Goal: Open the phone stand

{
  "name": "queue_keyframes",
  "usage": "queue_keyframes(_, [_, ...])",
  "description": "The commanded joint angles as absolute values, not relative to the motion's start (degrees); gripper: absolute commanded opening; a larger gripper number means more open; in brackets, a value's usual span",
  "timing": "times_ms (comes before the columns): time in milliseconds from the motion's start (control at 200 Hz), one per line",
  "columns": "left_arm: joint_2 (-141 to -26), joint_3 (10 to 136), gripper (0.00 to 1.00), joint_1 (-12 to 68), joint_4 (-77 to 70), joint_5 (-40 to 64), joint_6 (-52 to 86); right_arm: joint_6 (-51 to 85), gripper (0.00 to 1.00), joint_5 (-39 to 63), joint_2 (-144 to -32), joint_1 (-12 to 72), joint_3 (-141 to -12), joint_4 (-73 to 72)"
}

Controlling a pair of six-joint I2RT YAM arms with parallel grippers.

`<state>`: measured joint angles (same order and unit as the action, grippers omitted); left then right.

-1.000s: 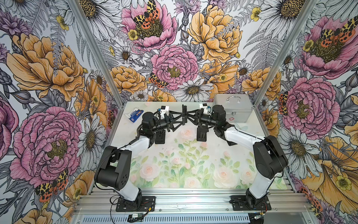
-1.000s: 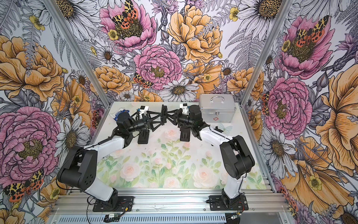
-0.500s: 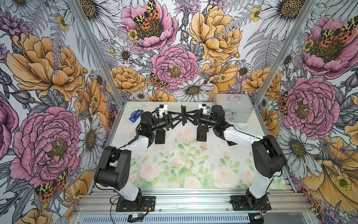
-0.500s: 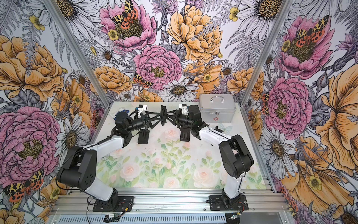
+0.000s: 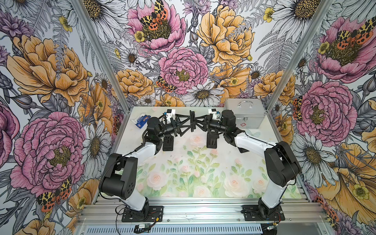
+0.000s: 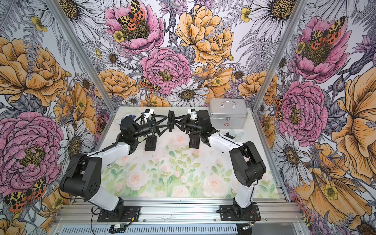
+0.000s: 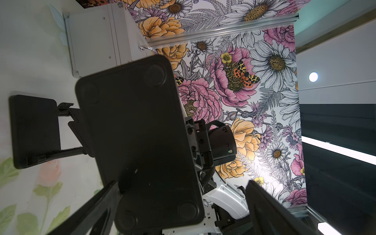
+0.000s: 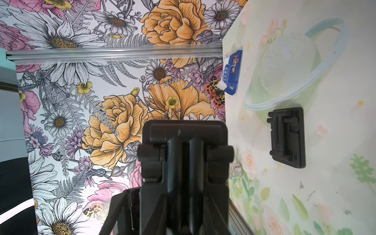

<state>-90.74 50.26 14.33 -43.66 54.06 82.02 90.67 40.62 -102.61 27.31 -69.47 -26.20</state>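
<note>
My left gripper should straighten up and pinch both long edges before my right gripper opens, because the phone stand's plate lies at a slant across my left gripper's fingers.
The black phone stand hangs in the air at the back middle of the table, edge-on in both top views. My right gripper is shut on it; in the right wrist view its hinge knuckles fill the middle and hide most of the fingers. In the left wrist view the stand's flat underside, with its round feet, faces the camera. My left gripper stands wide open around that plate. One finger is at the plate's edge. The other finger is well apart from it.
A folded black stand lies on the mat under the left arm. Another black stand sits below the right wrist. A silver case stands back right, a blue packet back left.
The left gripper's fingers have spread wider around the stand's plate. The right gripper keeps its grip in the same place.
</note>
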Motion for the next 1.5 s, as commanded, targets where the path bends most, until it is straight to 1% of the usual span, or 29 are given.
queue_keyframes(0, [-91.34, 48.94, 0.99, 14.06, -44.82, 55.21, 80.69, 91.47, 0.0, 41.98, -102.92, 28.04, -72.63, -28.39])
queue_keyframes(330, [-91.57, 49.27, 0.99, 14.06, -44.76, 55.03, 80.45, 91.67, 0.0, 41.89, -103.62, 28.28, -72.78, -28.41])
queue_keyframes(390, [-91.58, 49.52, 0.97, 14.06, -44.81, 54.88, 80.55, 91.67, 0.0, 41.85, -103.79, 28.31, -72.63, -28.48])
queue_keyframes(465, [-91.58, 49.83, 0.91, 14.02, -44.8, 54.86, 80.68, 91.58, 0.0, 41.8, -103.89, 28.39, -72.52, -28.56])
queue_keyframes(625, [-91.56, 49.94, 0.71, 13.87, -44.87, 54.69, 80.52, 91.62, 0.0, 41.57, -104.15, 28.39, -72.61, -28.7])
queue_keyframes(760, [-91.42, 50.03, 0.66, 13.71, -45.08, 54.73, 80.56, 91.58, 0.0, 41.6, -104.24, 28.4, -72.63, -28.65])
queue_keyframes(1496, [-90.79, 49.04, 0.66, 8.48, -45.65, 56.98, 81.04, 91.57, 0.0, 40.98, -102.46, 25.42, -70.47, -28.65])
